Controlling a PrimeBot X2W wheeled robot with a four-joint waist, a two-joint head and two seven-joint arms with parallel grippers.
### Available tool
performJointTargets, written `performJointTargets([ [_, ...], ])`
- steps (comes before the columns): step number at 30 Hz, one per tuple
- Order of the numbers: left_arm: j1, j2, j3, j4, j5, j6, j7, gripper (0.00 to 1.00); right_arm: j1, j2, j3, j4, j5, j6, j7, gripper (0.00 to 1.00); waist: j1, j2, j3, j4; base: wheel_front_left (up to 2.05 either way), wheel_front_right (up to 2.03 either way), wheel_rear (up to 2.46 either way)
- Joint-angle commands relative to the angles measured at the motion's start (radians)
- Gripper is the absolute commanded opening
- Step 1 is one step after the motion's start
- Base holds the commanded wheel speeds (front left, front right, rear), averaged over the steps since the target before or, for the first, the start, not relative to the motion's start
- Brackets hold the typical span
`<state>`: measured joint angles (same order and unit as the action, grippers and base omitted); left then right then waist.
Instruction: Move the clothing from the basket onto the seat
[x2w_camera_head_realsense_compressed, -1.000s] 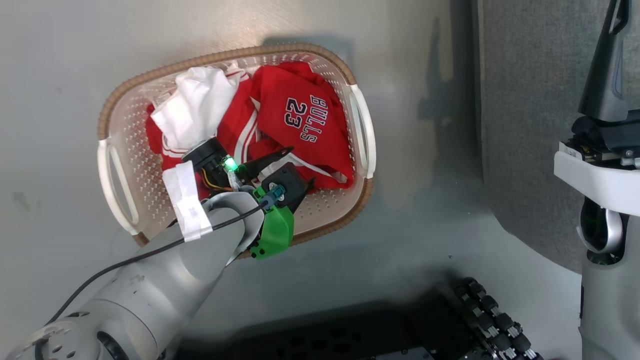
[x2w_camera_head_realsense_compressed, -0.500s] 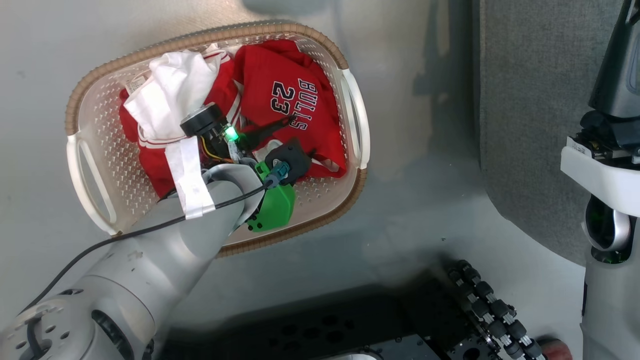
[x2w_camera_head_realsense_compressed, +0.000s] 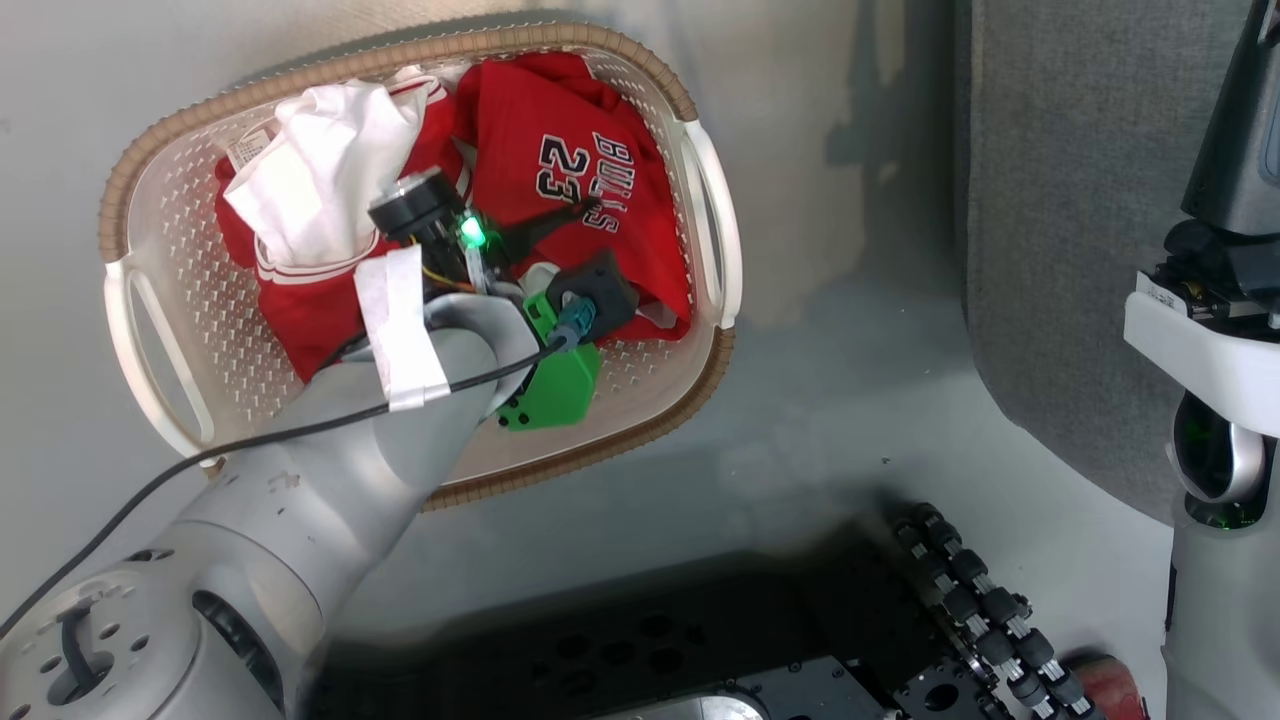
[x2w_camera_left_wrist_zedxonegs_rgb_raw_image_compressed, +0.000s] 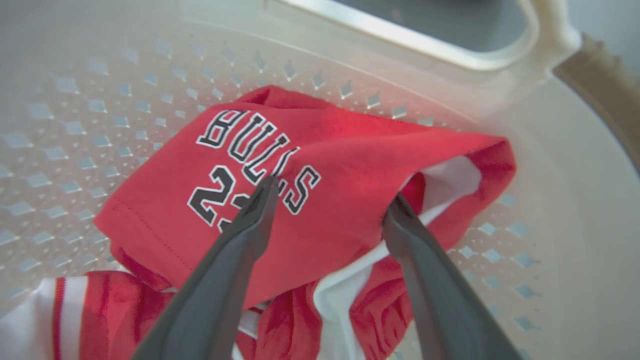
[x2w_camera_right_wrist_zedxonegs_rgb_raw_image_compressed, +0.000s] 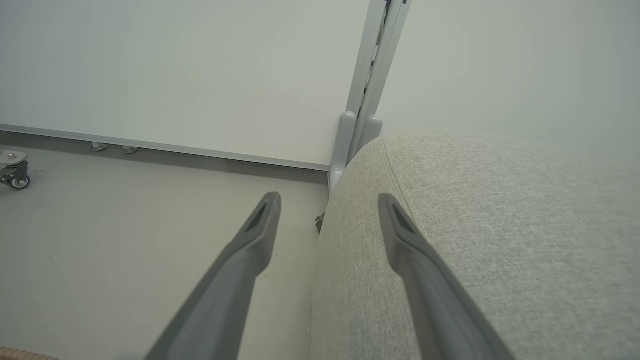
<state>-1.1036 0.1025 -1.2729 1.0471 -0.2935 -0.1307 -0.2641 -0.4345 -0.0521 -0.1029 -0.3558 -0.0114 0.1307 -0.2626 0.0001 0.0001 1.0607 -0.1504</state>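
The red jersey's edge (x2w_camera_head_realsense_compressed: 465, 110) rests loose next to the white fabric, so as I lift the jersey (x2w_camera_head_realsense_compressed: 528, 114), it will come away alone and leave that fabric behind.
The basket (x2w_camera_head_realsense_compressed: 690, 100) stands on the floor and holds the clothing: a red "BULLS 23" jersey (x2w_camera_head_realsense_compressed: 570, 150) on the right, and white fabric (x2w_camera_head_realsense_compressed: 320, 180) over more red cloth on the left. My left gripper (x2w_camera_head_realsense_compressed: 620, 250) reaches down into the basket. In the left wrist view it (x2w_camera_left_wrist_zedxonegs_rgb_raw_image_compressed: 332, 192) is open, its two fingertips resting on the red jersey (x2w_camera_left_wrist_zedxonegs_rgb_raw_image_compressed: 340, 150), one on the lettering and one by a white-trimmed fold. My right gripper (x2w_camera_right_wrist_zedxonegs_rgb_raw_image_compressed: 328, 200) is open and holds nothing, hanging over the rounded edge of the light-grey seat (x2w_camera_right_wrist_zedxonegs_rgb_raw_image_compressed: 500, 225), which also lies at the right (x2w_camera_head_realsense_compressed: 1070, 200).
My black base with its roller wheel (x2w_camera_head_realsense_compressed: 960, 600) sits at the bottom. A strip of grey floor (x2w_camera_head_realsense_compressed: 850, 400) separates basket and seat. A white wall panel with a metal post (x2w_camera_right_wrist_zedxonegs_rgb_raw_image_compressed: 370, 75) stands behind the seat, and a caster (x2w_camera_right_wrist_zedxonegs_rgb_raw_image_compressed: 12, 170) at far left.
The head camera has shifted, so the basket sits higher and further left in the picture. My left gripper has pushed further onto the lettered jersey, still open. The right arm has moved down a little.
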Motion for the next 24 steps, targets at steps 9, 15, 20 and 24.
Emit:
performJointTargets([
  [9, -0.012, 0.007, 0.018, -0.033, 0.04, 0.004, -0.001, 0.0, -0.009, 0.001, -0.003, 0.005, 0.0, 0.0, -0.003, 1.0, -0.0001, -0.0001, 0.011, -0.002, 0.0, 0.0, 0.0],
  [15, 0.01, 0.02, 0.042, -0.091, 0.063, 0.013, -0.001, 0.0, -0.01, 0.001, -0.01, 0.013, -0.002, 0.0, -0.003, 1.0, -0.0001, -0.0001, -0.016, 0.01, 0.0, 0.0, 0.0],
  [20, 0.061, 0.033, 0.098, -0.166, 0.06, 0.035, -0.001, 0.0, -0.006, -0.006, -0.003, 0.025, -0.01, 0.0, -0.003, 1.0, -0.0001, -0.0001, -0.074, 0.034, 0.0, 0.0, 0.0],
  [24, 0.13, 0.041, 0.162, -0.234, 0.049, 0.058, -0.001, 0.0, 0.006, -0.013, 0.003, 0.04, -0.01, 0.0, -0.003, 1.0, -0.0001, -0.0001, -0.149, 0.056, 0.0, 0.0, 0.0],
])
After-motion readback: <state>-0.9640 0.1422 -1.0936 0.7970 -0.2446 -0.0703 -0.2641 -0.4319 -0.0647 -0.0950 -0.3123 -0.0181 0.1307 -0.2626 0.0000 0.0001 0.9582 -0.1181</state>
